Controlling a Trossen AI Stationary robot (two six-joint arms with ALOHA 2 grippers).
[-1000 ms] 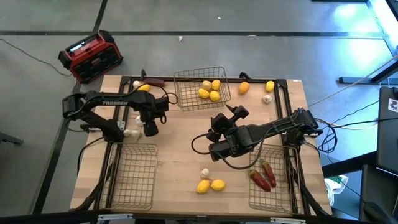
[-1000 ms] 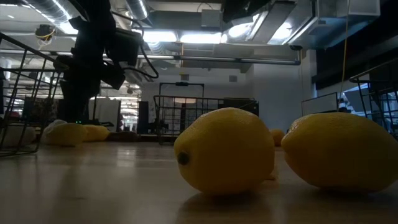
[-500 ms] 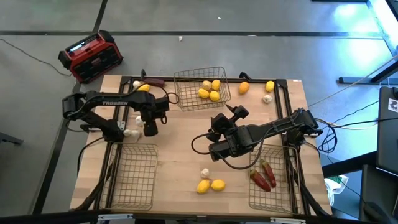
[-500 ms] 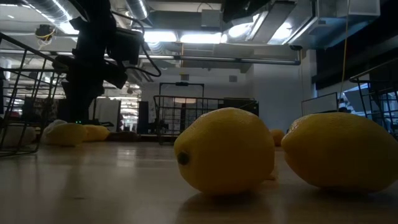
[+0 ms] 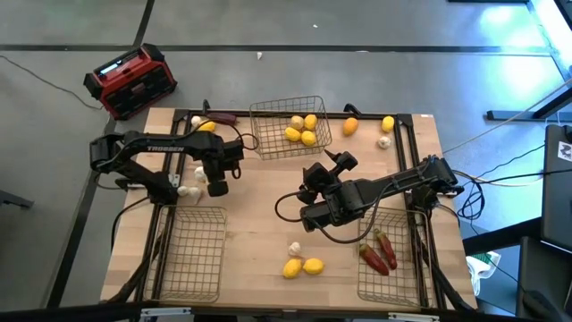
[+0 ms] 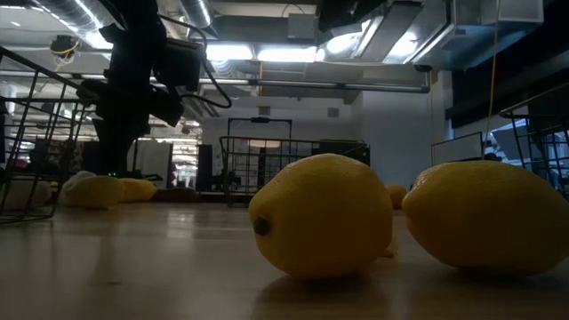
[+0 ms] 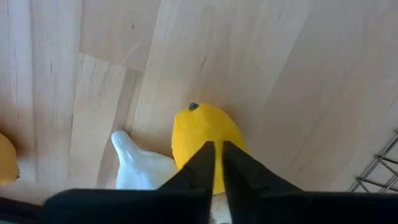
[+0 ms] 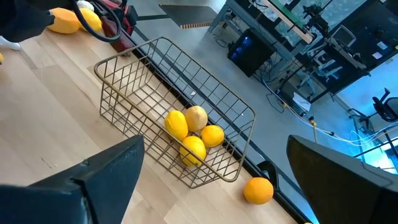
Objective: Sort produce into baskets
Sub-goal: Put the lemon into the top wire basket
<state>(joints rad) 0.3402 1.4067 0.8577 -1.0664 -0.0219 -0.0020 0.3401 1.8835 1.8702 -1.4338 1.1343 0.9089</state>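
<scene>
The yellow lemon (image 7: 205, 134) is under my left gripper's shut fingers, so next I open them, lower them around the lemon and take it to the far basket (image 5: 279, 139).
My left gripper (image 5: 217, 185) hangs at the table's left middle, pointing down, its fingers shut (image 7: 215, 163) over a yellow lemon (image 7: 198, 127). A white garlic bulb (image 7: 140, 169) lies against that lemon; it also shows in the high view (image 5: 188, 190). My right gripper (image 5: 326, 168) is open and empty (image 8: 211, 180) near the table's middle, facing the far basket (image 5: 290, 125), which holds several lemons (image 8: 189, 134). The near right basket (image 5: 389, 259) holds red chilies (image 5: 377, 252). The near left basket (image 5: 189, 255) holds nothing. My left gripper's shut fingertips (image 7: 205, 158) stand right over the lemon's top, pointing down. I cannot tell whether they touch it. The lemon lies on the table.
Loose produce lies at the far edge: a lemon (image 5: 207, 126), a chili (image 5: 223, 116), an orange fruit (image 5: 350, 126), a lemon (image 5: 388, 123) and a garlic bulb (image 5: 384, 141). Two lemons (image 5: 302, 266) and a garlic bulb (image 5: 294, 249) lie near the front. A red-and-black box (image 5: 130, 80) stands off the table.
</scene>
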